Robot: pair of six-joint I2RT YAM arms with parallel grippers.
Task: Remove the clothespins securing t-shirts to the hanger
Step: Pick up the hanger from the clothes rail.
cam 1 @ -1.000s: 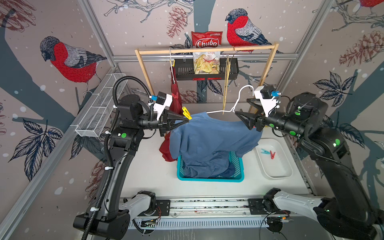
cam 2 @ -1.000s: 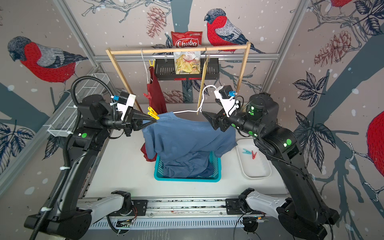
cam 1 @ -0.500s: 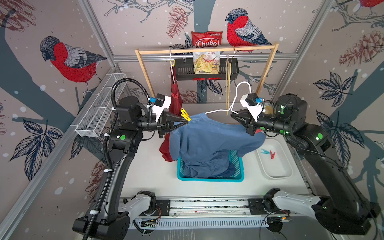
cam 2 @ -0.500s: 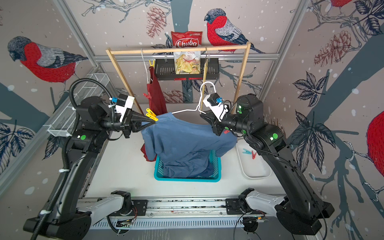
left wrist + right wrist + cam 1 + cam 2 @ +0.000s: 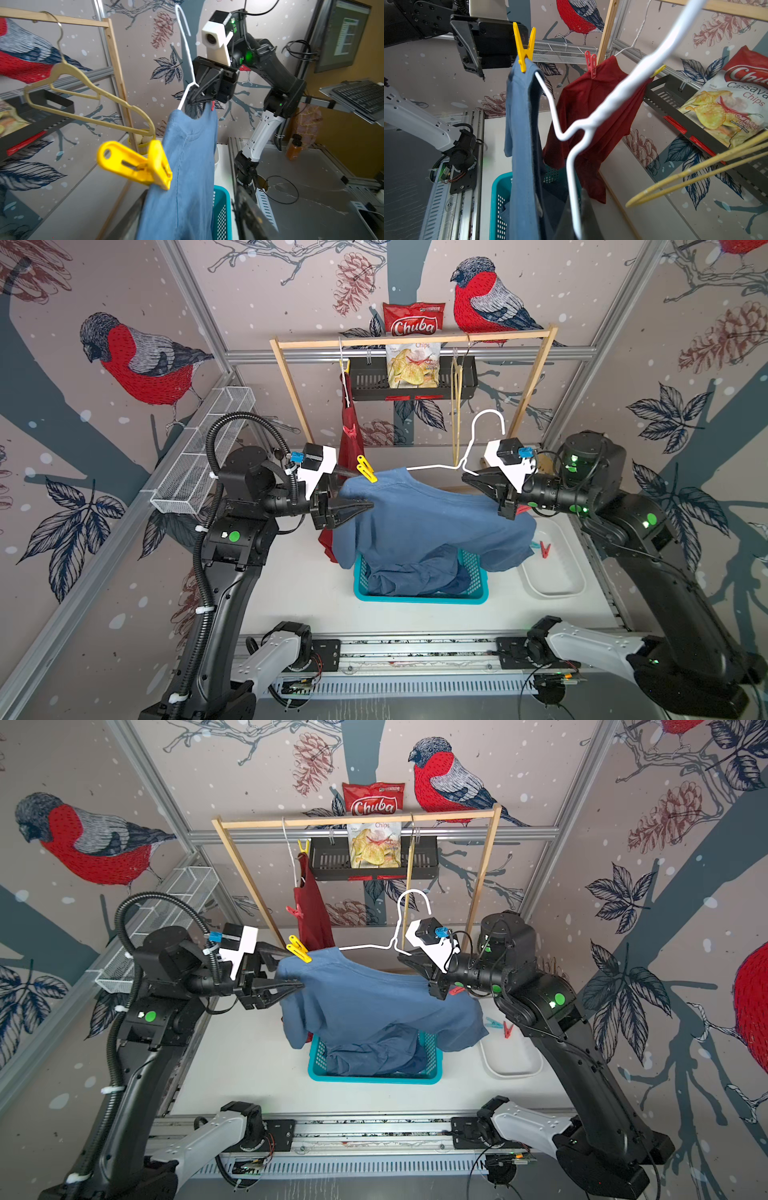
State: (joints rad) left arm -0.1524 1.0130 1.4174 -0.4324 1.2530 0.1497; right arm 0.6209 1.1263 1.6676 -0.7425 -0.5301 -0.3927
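Note:
The robot's left gripper should back off and take the white hanger (image 5: 467, 458) below its hook, because the red clothespin (image 5: 523, 509) sits beyond the right gripper, which is holding the white hanger.
A plain blue t-shirt (image 5: 419, 522) hangs on a white wire hanger (image 5: 478, 435) held in the air over a teal basket (image 5: 419, 598). A yellow clothespin (image 5: 365, 468) (image 5: 137, 164) clips its left shoulder. My left gripper (image 5: 363, 489) (image 5: 191, 218) stands open with that shoulder between its fingers, just under the yellow pin. My right gripper (image 5: 467, 479) (image 5: 577, 224) is shut on the hanger wire below the hook. A dark red t-shirt (image 5: 347, 448) (image 5: 591, 116) hangs on the rack with a red clothespin (image 5: 590, 62) and a yellow one (image 5: 303, 846).
A white tray (image 5: 552, 576) at the right holds a light blue and a red clothespin (image 5: 544, 549). Dark blue cloth lies in the basket. The wooden rack (image 5: 411, 339) also carries a bare beige hanger (image 5: 83, 99), and behind it is a black shelf (image 5: 370, 383) with a chip bag. A wire basket (image 5: 199, 460) lines the left wall.
My right gripper moved in to the hanger's neck and shut on the wire. My left gripper, shut at the shirt's shoulder before, has opened.

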